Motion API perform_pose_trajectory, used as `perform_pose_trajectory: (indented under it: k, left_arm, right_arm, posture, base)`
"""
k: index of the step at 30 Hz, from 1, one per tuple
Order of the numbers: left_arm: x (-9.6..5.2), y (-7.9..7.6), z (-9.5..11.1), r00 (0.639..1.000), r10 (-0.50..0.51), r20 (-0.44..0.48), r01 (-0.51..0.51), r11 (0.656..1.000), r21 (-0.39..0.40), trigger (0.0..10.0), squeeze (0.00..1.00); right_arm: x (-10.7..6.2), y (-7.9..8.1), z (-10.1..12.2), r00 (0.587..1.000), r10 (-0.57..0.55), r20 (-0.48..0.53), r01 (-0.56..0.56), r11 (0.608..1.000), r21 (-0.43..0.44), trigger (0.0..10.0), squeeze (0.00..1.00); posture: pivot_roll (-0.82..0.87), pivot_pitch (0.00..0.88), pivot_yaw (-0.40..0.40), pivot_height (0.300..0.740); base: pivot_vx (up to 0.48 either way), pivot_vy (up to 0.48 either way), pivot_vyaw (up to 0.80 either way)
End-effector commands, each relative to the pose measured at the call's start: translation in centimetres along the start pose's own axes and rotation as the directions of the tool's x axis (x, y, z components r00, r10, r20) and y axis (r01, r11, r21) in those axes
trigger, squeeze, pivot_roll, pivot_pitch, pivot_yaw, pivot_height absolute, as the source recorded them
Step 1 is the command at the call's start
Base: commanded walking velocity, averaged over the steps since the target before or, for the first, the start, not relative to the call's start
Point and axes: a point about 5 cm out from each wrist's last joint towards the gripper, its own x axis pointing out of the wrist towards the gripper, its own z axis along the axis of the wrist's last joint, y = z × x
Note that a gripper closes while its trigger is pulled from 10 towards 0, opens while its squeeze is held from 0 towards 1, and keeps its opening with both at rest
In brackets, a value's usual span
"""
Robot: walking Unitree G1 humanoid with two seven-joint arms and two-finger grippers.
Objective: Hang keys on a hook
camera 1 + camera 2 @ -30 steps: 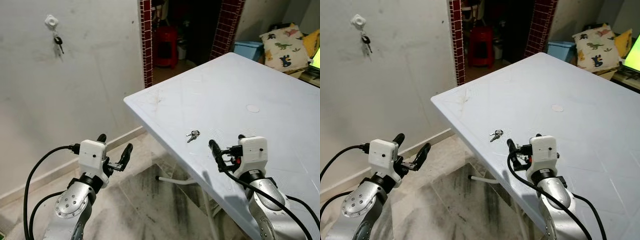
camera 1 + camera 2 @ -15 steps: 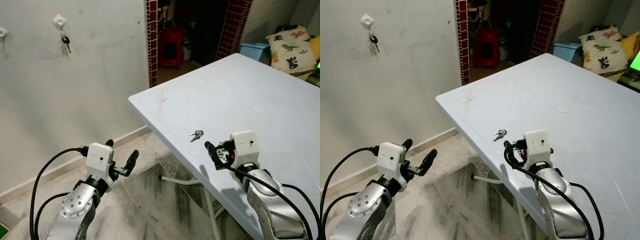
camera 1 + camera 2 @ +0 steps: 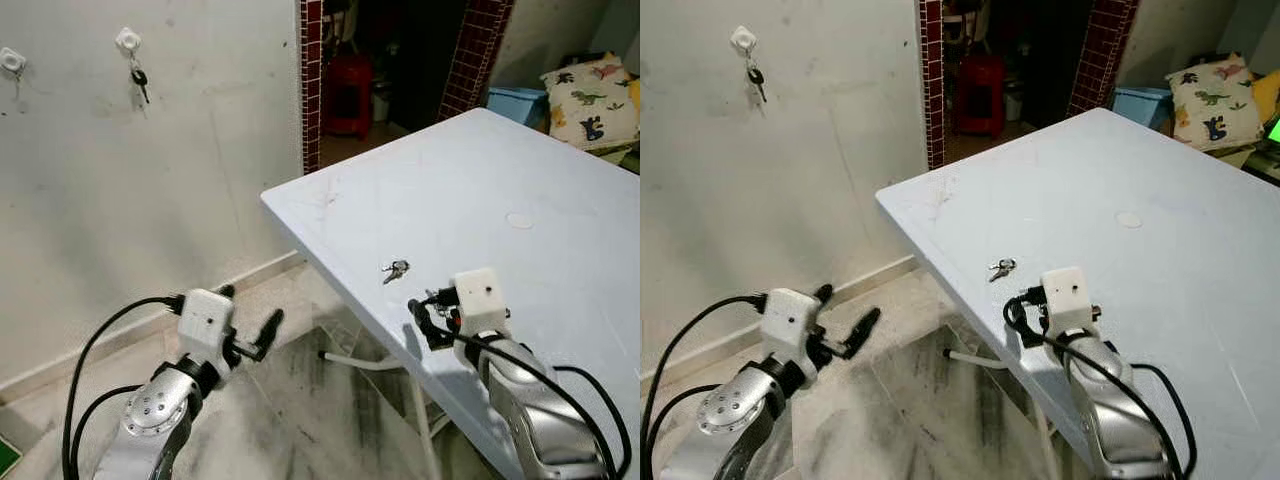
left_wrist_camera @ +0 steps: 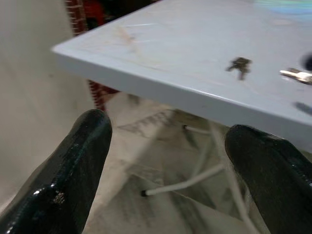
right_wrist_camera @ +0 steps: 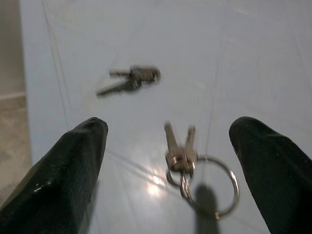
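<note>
The large ring (image 5: 234, 183) will dangle and swing when the robot carries the keys, because a small ring (image 5: 171, 179) links it loosely to them.
A small bunch of keys (image 3: 395, 269) lies on the pale blue table (image 3: 520, 160) near its front edge. My right gripper (image 3: 428, 318) hovers low over the table just short of that bunch, fingers open. In the right wrist view a second set of keys on a ring (image 5: 187, 163) sits between the open fingers (image 5: 73, 170), seemingly on the tabletop, with the other bunch (image 5: 131, 80) farther ahead. On the wall at the far left is a white hook (image 3: 127, 40) with a dark key (image 3: 140, 80) hanging from it. My left gripper (image 3: 250, 318) is open over the floor, beside the table.
A second white hook (image 3: 12, 60) is on the wall farther left. Behind the table's corner is a red-tiled doorway (image 3: 312, 80) with a red stool (image 3: 346, 90). White table legs (image 3: 360, 360) cross the tiled floor underneath. Cushions (image 3: 590, 95) lie at the far right.
The camera has swung left, bringing a second hook into view. My right gripper has dipped lower over the table near the keys. The left arm has sunk slightly.
</note>
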Motion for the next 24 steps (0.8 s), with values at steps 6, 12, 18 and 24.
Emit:
perform_pose_trajectory:
  k: [6, 12, 18, 24]
  left_arm:
    - [0.2, -0.7, -0.1, 0.996, -0.079, -0.032, 0.080, 0.996, 0.028, 10.0, 0.00]
    - [0.2, -0.9, -0.2, 0.995, -0.093, -0.040, 0.094, 0.995, 0.035, 10.0, 0.00]
    - [0.1, -1.0, -0.3, 0.994, -0.101, -0.045, 0.103, 0.994, 0.039, 10.0, 0.00]
    - [0.2, -1.3, -0.3, 0.989, -0.142, -0.050, 0.144, 0.988, 0.050, 10.0, 0.00]
  right_arm:
    - [1.1, -0.2, -0.3, 0.995, -0.043, -0.085, 0.048, 0.997, 0.054, 10.0, 0.00]
    - [1.4, -0.8, -1.0, 0.981, -0.093, -0.171, 0.105, 0.992, 0.068, 10.0, 0.00]
    - [1.2, -1.1, -2.0, 0.972, -0.099, -0.214, 0.116, 0.991, 0.066, 9.3, 0.00]
    - [1.2, -0.9, -2.5, 0.966, -0.095, -0.239, 0.116, 0.990, 0.074, 0.0, 0.00]
  posture:
    - [0.01, 0.000, 0.004, 0.740]
    - [0.02, 0.000, -0.001, 0.740]
    - [0.01, 0.000, -0.001, 0.740]
    - [0.01, 0.000, -0.001, 0.740]
  base:
    - [0.000, 0.000, 0.00]
    - [0.000, 0.000, 0.00]
    - [0.000, 0.000, 0.00]
    - [0.000, 0.000, 0.00]
